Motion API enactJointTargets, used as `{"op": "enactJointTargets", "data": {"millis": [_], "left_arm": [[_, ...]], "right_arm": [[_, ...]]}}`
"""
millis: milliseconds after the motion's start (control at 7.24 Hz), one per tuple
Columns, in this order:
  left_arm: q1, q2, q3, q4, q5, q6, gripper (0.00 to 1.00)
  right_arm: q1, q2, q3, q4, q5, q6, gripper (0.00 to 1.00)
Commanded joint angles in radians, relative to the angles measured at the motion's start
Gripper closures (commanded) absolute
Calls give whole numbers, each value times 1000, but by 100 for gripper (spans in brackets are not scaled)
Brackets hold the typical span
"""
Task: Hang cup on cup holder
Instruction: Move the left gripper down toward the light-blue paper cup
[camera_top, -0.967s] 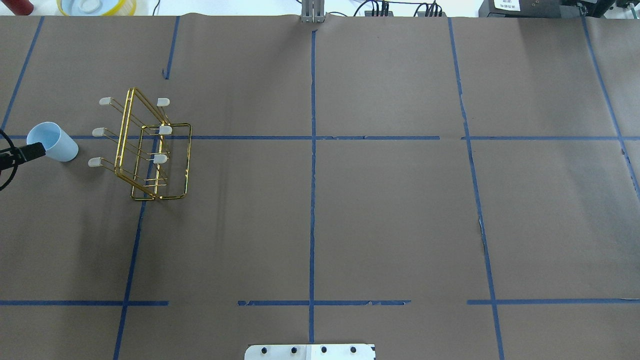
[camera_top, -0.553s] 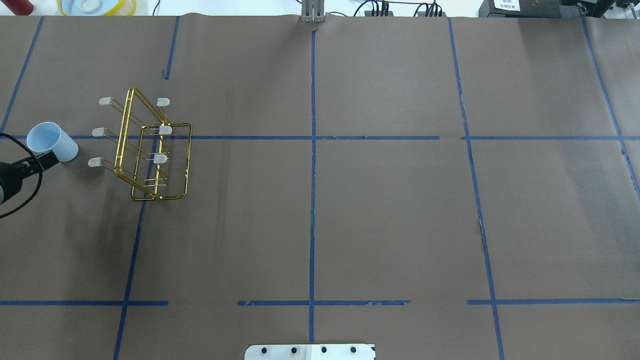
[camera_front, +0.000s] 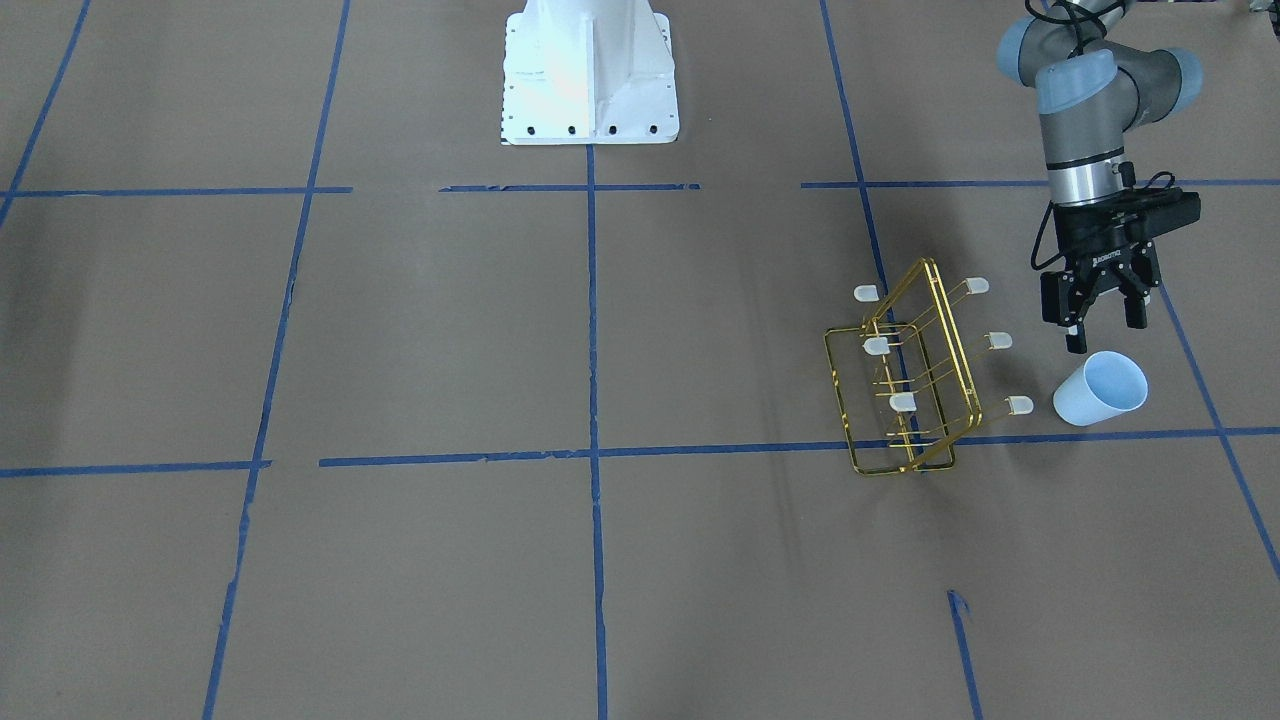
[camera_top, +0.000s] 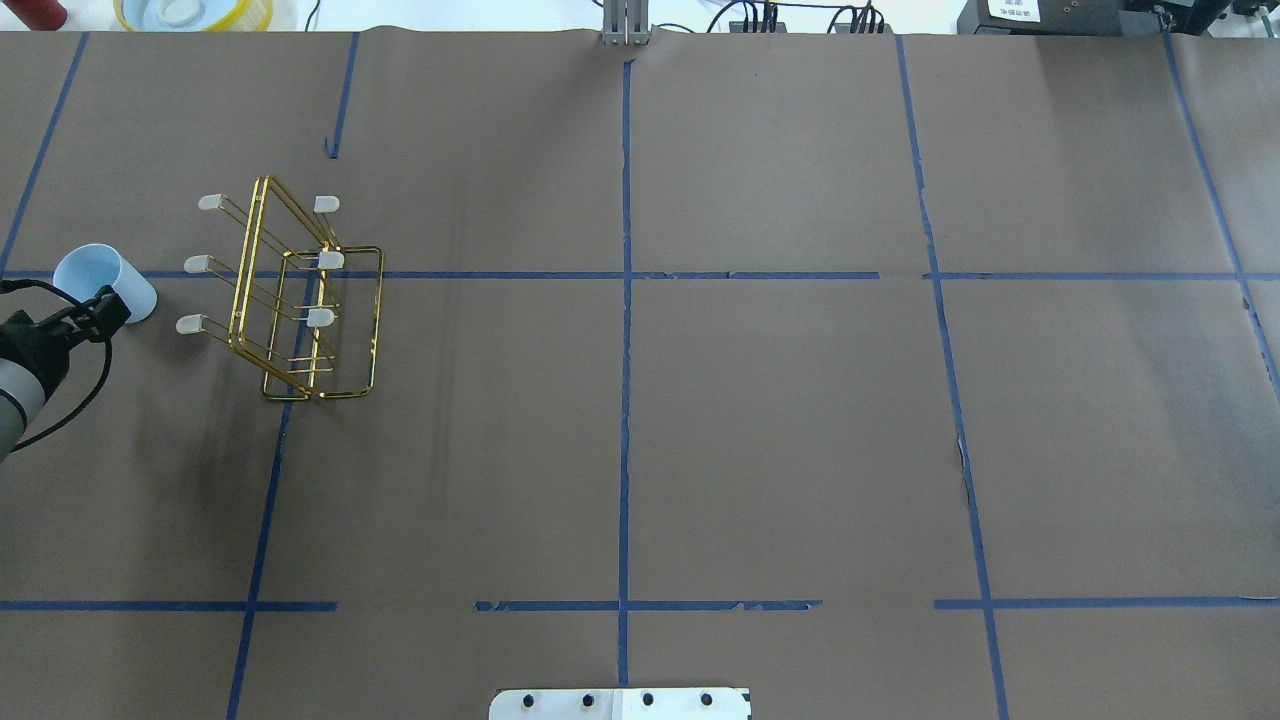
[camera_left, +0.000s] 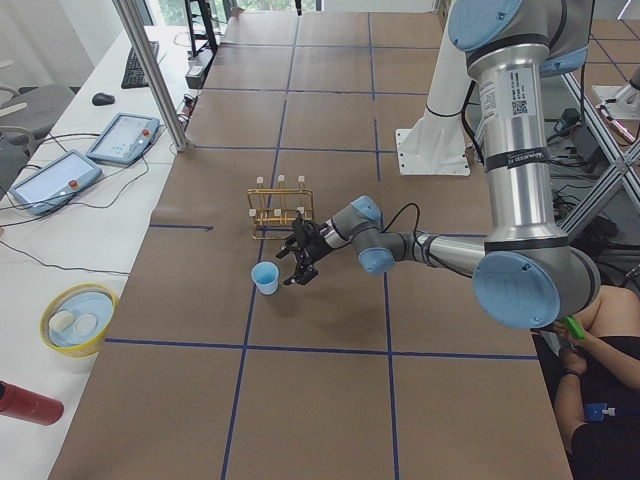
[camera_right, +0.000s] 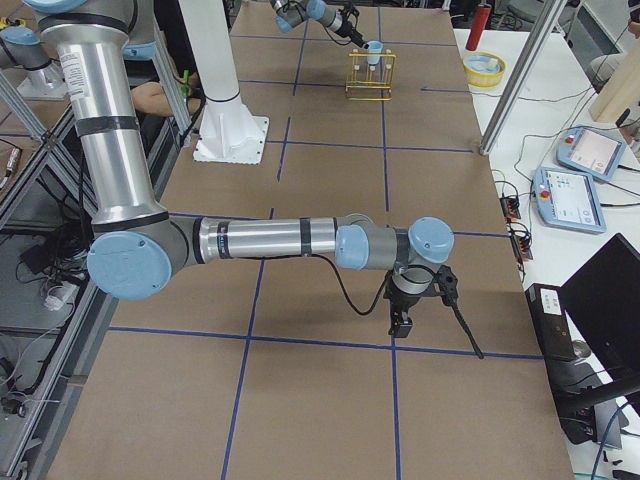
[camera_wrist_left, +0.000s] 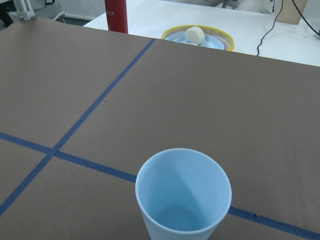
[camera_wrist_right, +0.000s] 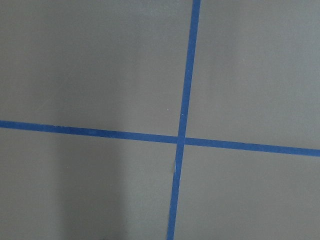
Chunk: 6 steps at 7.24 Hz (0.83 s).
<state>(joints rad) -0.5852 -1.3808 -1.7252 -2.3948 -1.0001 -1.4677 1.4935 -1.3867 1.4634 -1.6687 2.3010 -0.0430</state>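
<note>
The cup (camera_front: 1087, 396) has a wide opening (camera_front: 1114, 380) that shows an empty inside, so the cup will go over a capped peg of the cup holder when I turn it and push it on.
The cup (camera_front: 1098, 390) is a pale blue tumbler that stands upright, mouth up, on the brown table at my left end. It also shows in the overhead view (camera_top: 100, 282) and fills the bottom of the left wrist view (camera_wrist_left: 182, 195). The gold wire cup holder (camera_front: 905, 380) stands beside it, its capped prongs sticking out on both sides, three toward the cup and three away; no cup hangs on it (camera_top: 300, 300). My left gripper (camera_front: 1105, 325) is open and empty, just on the robot's side of the cup and apart from it. My right gripper (camera_right: 400, 320) shows in the exterior right view and at the top edge of the left view, high over bare table.
A yellow bowl (camera_wrist_left: 197, 37) and a red bottle (camera_wrist_left: 116, 15) sit on the white side table beyond the table's far edge. The robot's white base (camera_front: 590, 70) stands at mid table. Blue tape lines cross the brown paper.
My left arm has come further into the overhead view, and its gripper has shifted rightward along the cup's near side. The cup and the holder have not moved.
</note>
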Motion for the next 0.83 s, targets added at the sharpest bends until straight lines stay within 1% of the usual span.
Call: {"op": "enactJointTargets", "data": {"millis": [0,138,691], "left_arm": [[13,-43,58,0,57,-34,0],[25,-50,67,0,64,-40,0],[30,-141,188,0,130,-42,0]], "right_arm": [[-1,0,0,1,0,0,0],[1,0,0,1,0,0,0],[1,0,0,1,0,0,0]]}}
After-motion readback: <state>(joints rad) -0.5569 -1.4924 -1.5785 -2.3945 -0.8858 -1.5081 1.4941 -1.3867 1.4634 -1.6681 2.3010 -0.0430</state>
